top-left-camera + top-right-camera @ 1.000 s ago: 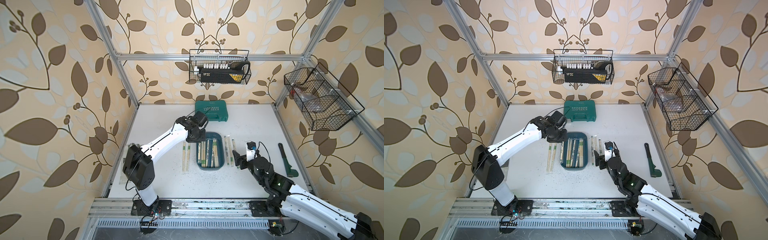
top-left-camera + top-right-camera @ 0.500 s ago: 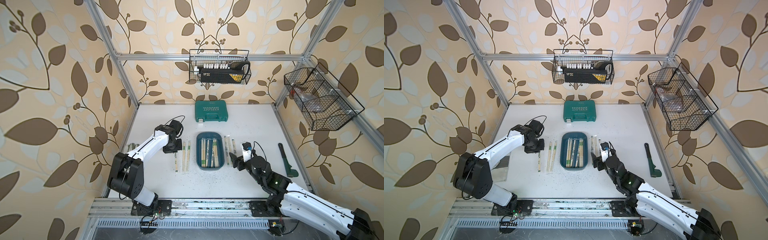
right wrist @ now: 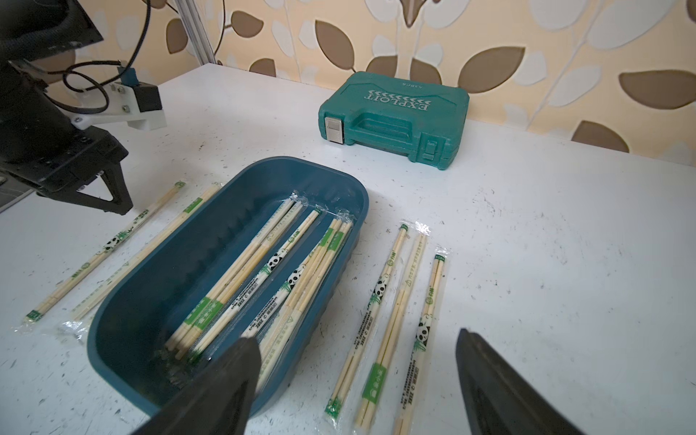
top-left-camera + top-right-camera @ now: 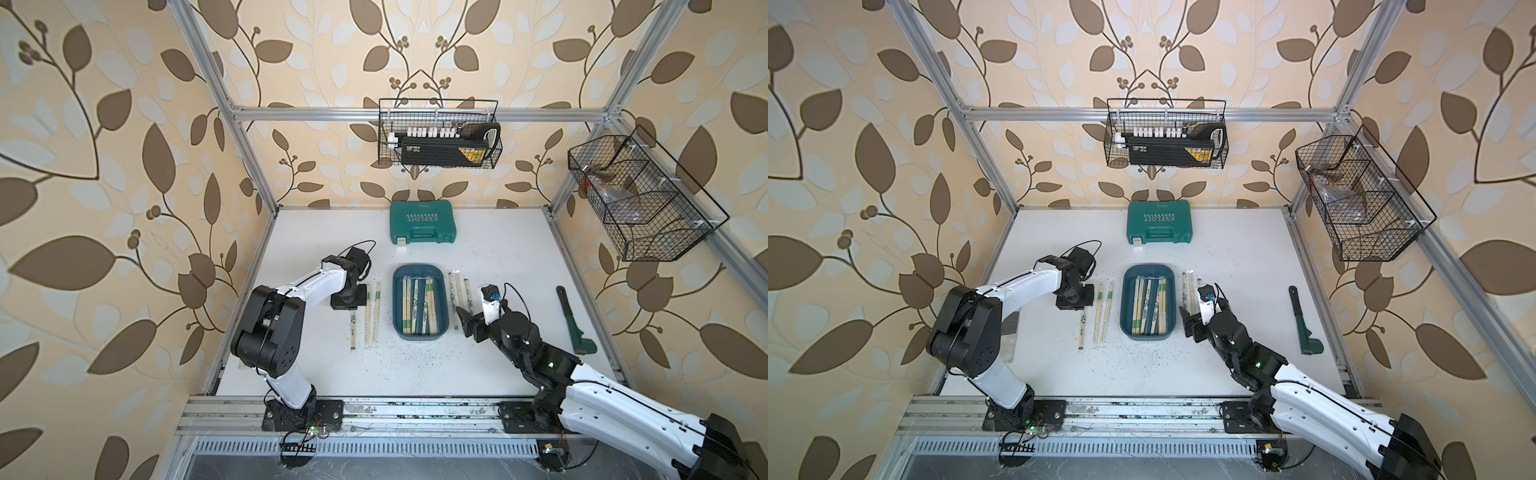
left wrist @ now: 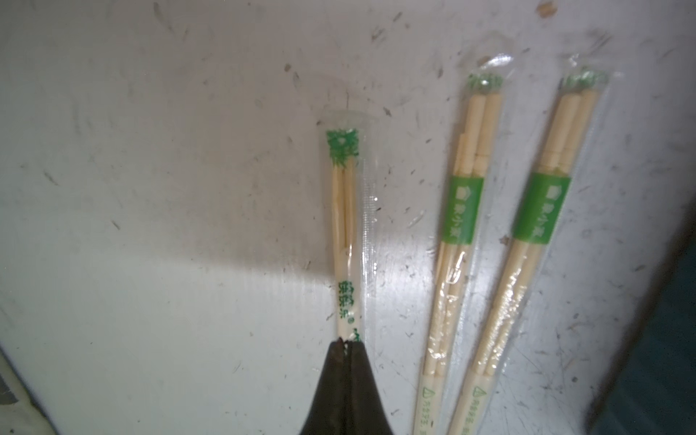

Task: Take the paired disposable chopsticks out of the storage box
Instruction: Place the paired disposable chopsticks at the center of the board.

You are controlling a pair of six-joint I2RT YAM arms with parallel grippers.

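Note:
My left gripper needs to regrip it [image 5: 347, 308] and slide it level with the pairs beside it, because the pair under it is crooked, with its far end [image 5: 343, 145] short of them.
The storage box [image 4: 421, 269], a dark teal tray, sits mid-table with several paired disposable chopsticks [image 4: 419, 305] lying lengthwise in it. Two wrapped pairs [image 5: 457, 263] lie on the table left of the box, and three pairs [image 3: 399, 301] lie to its right. Further left, my left gripper [image 5: 348, 341] is shut and empty just above one more pair [image 5: 344, 226], which rests flat on the table. My right gripper [image 3: 356, 350] hangs open over the box's near right corner [image 3: 301, 339] and the right-hand pairs, with nothing between its fingers.
A green tool case [image 4: 423, 222] stands behind the box. A green-handled tool [image 4: 571, 320] lies by the right edge. Black wire baskets hang on the back wall [image 4: 438, 139] and the right wall [image 4: 640, 195].
My left gripper carried a chopstick pair from the box to the left and set it down beside the two pairs there. The right gripper drifted slightly toward the box, still open.

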